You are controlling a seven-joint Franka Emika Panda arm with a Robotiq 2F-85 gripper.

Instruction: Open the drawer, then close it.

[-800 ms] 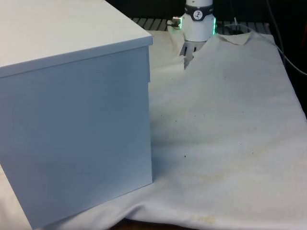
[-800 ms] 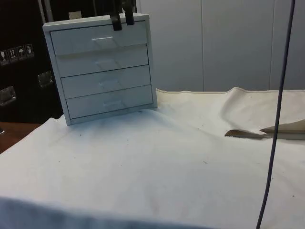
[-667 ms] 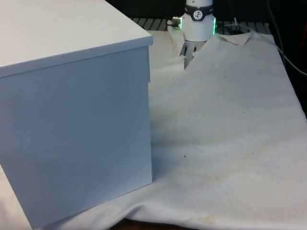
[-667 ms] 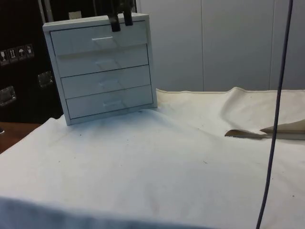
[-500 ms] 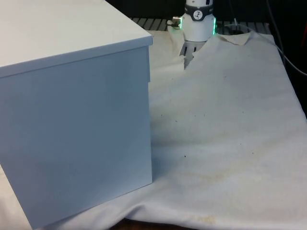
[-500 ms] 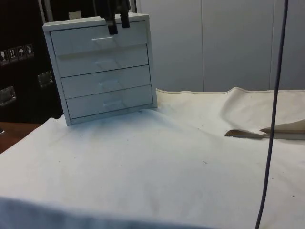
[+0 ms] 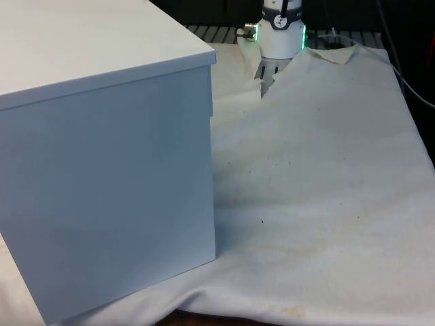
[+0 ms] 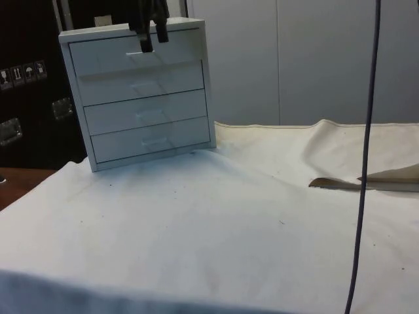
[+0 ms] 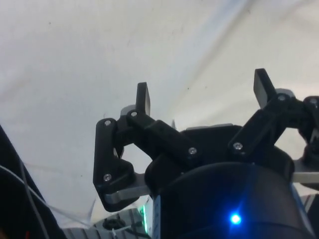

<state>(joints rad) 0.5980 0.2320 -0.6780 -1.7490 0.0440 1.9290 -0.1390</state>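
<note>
The chest of drawers (image 7: 115,190) is standing on loose, rumpled cloth (image 7: 185,288), so I expect it will slide along a little when I pull the drawer open.
A white chest of drawers (image 8: 145,98) with four stacked drawers stands at the far left of the cloth in the side view. In the front view it turns a plain wall (image 7: 109,190) to the camera, on that view's left. The drawer fronts look shut. My black gripper (image 8: 152,39) hangs in front of the top drawer (image 8: 134,55), its fingertips just above that drawer's small handle (image 8: 140,53). The fingers (image 9: 143,97) stand wide apart in the wrist view, the gripper (image 9: 202,92) open with nothing between them.
The white cloth (image 8: 216,222) spreads out in front of the chest. It rises into a fold (image 8: 366,178) at the side view's right. A dark cable (image 8: 363,163) hangs down there, close to the camera. The robot's base (image 7: 281,30) stands at the far end.
The gripper has slid to the side view's left along the top drawer's front and dropped a little, nearer the handle. The chest has not moved.
</note>
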